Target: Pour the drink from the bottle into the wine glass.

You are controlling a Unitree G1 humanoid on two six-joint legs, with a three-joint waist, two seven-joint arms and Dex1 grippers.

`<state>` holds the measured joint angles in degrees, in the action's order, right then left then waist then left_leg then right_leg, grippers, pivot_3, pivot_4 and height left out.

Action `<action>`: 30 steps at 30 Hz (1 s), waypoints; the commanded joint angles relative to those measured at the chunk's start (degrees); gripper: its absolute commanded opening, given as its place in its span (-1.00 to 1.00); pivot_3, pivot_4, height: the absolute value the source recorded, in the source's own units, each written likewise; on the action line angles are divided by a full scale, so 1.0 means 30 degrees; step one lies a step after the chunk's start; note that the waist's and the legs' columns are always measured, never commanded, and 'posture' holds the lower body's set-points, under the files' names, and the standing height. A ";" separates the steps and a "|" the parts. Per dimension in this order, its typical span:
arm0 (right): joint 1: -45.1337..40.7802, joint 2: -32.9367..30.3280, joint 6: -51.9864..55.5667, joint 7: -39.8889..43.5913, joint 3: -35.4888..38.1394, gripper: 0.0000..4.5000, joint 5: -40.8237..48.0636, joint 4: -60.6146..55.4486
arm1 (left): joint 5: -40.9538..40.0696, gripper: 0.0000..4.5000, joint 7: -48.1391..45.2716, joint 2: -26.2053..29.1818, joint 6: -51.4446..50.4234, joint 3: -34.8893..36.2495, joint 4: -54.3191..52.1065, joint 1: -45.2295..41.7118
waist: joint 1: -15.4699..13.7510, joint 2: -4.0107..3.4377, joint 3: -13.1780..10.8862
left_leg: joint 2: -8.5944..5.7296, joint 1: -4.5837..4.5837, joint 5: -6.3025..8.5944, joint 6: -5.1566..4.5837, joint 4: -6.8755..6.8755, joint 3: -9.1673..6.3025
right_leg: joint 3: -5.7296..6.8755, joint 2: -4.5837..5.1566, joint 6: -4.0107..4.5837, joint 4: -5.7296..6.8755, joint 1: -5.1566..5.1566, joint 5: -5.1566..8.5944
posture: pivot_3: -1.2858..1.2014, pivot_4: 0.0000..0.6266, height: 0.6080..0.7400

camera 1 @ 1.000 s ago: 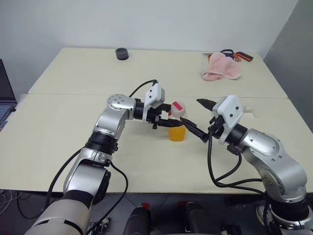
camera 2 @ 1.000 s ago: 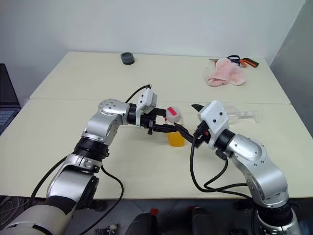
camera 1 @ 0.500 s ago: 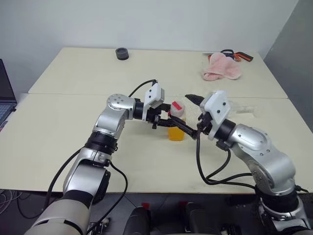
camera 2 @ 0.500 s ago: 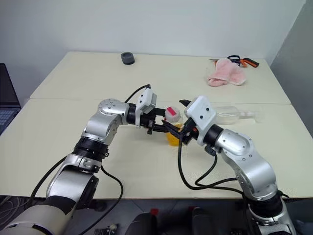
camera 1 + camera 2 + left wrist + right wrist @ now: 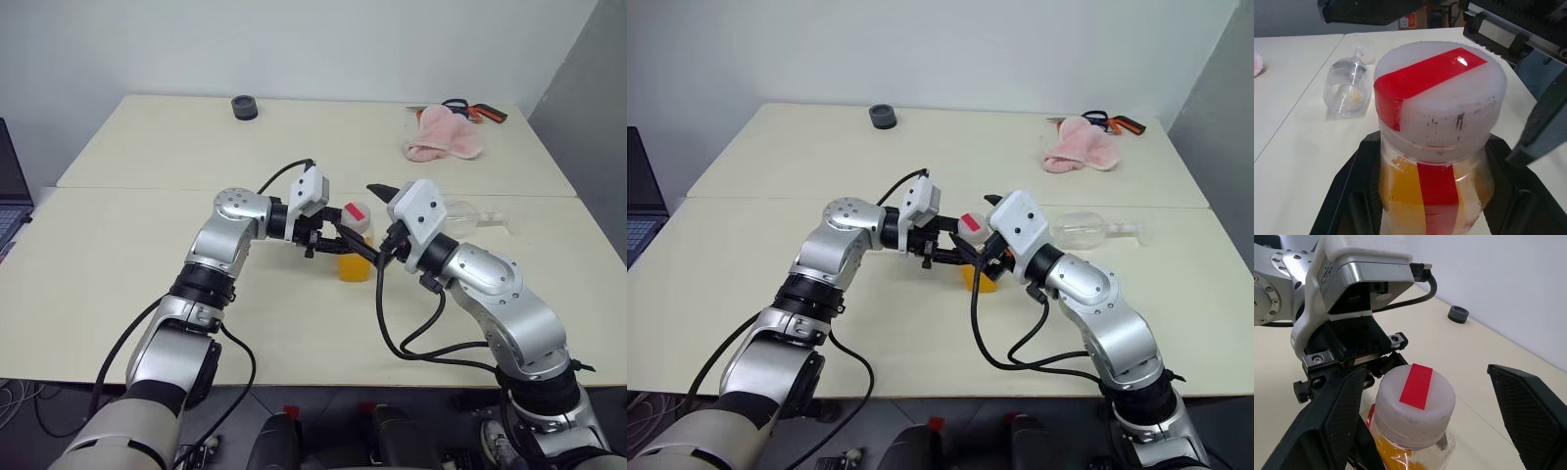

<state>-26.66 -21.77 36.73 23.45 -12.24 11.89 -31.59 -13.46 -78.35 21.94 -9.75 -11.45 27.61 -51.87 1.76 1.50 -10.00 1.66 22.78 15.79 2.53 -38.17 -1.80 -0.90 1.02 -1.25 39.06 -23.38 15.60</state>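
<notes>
The white cap will turn and come off in one piece when I twist it, because an even round rim goes around the bottle's neck.
The bottle stands upright at mid-table, a white cap with a red strip on top and the orange drink in its lower part. My left gripper is shut on the bottle just under the cap, its black fingers on either side of the neck. My right gripper is open, with one finger on each side of the cap, not touching it. The wine glass lies on its side on the table just beyond my right arm.
A pink cloth and orange-handled scissors lie at the far right of the table. A small black round object sits at the far edge. A laptop pokes in at the left.
My right gripper has moved left to the bottle, and its open fingers now flank the cap. The left gripper and bottle have stayed still.
</notes>
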 commanded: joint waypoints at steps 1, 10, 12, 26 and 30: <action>-0.0131 0.0033 -0.0393 -0.0169 0.0762 0.87 -0.0130 -0.0432 | 0.0022 -0.03 -0.0093 0.0192 0.0185 0.0199 -0.0292 -0.0264 | -0.0001 0.0000 0.0000 | 0.0000 0.0000 0.0000 0.0000 0.0000 0.0000 | -0.0001 0.0000 0.0000 0.0000 0.0000 0.0000 | 0.03 -0.52 1.00; 0.0260 -0.0258 -0.0214 -0.0017 0.1236 0.87 -0.0035 -0.0615 | 0.0061 -0.03 -0.0095 0.0204 0.0251 0.0188 -0.0195 -0.0281 | -0.0001 0.0000 0.0000 | 0.0000 -0.0001 0.0000 0.0000 0.0000 0.0000 | 0.0000 0.0000 0.0000 0.0000 0.0000 0.0000 | 0.03 -0.52 1.00; 0.0383 -0.0341 -0.0154 0.0028 0.1303 0.87 0.0003 -0.0717 | 0.0078 -0.03 -0.0096 0.0207 0.0267 0.0180 -0.0170 -0.0289 | 0.0000 0.0000 0.0000 | 0.0000 -0.0001 0.0000 0.0000 0.0001 0.0001 | -0.0001 0.0000 0.0000 0.0000 0.0000 0.0000 | 0.03 -0.52 1.00; 0.0683 -0.0655 0.0230 0.0241 0.1407 0.87 0.0476 -0.1249 | 0.0113 -0.03 -0.0048 0.0191 0.0395 0.0206 -0.0050 -0.0300 | 0.0001 0.0000 0.0000 | 0.0000 0.0000 0.0000 0.0000 0.0001 0.0000 | 0.0000 0.0000 0.0000 0.0000 0.0000 0.0000 | 0.03 -0.52 1.00; 0.0712 -0.0752 0.0262 0.0245 0.1454 0.87 0.0557 -0.1294 | 0.0122 -0.03 -0.0039 0.0191 0.0410 0.0211 -0.0017 -0.0308 | 0.0001 0.0000 0.0000 | 0.0000 0.0000 0.0000 0.0000 0.0001 0.0001 | -0.0001 0.0000 0.0000 0.0000 0.0000 0.0000 | 0.03 -0.52 1.00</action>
<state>-24.39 -23.65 37.70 23.83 -9.98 13.18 -33.56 -13.40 -78.34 21.98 -9.56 -11.45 27.68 -51.87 1.77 1.50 -10.00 1.66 22.77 15.79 2.53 -38.17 -1.80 -0.90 1.03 -1.25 39.06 -23.38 15.60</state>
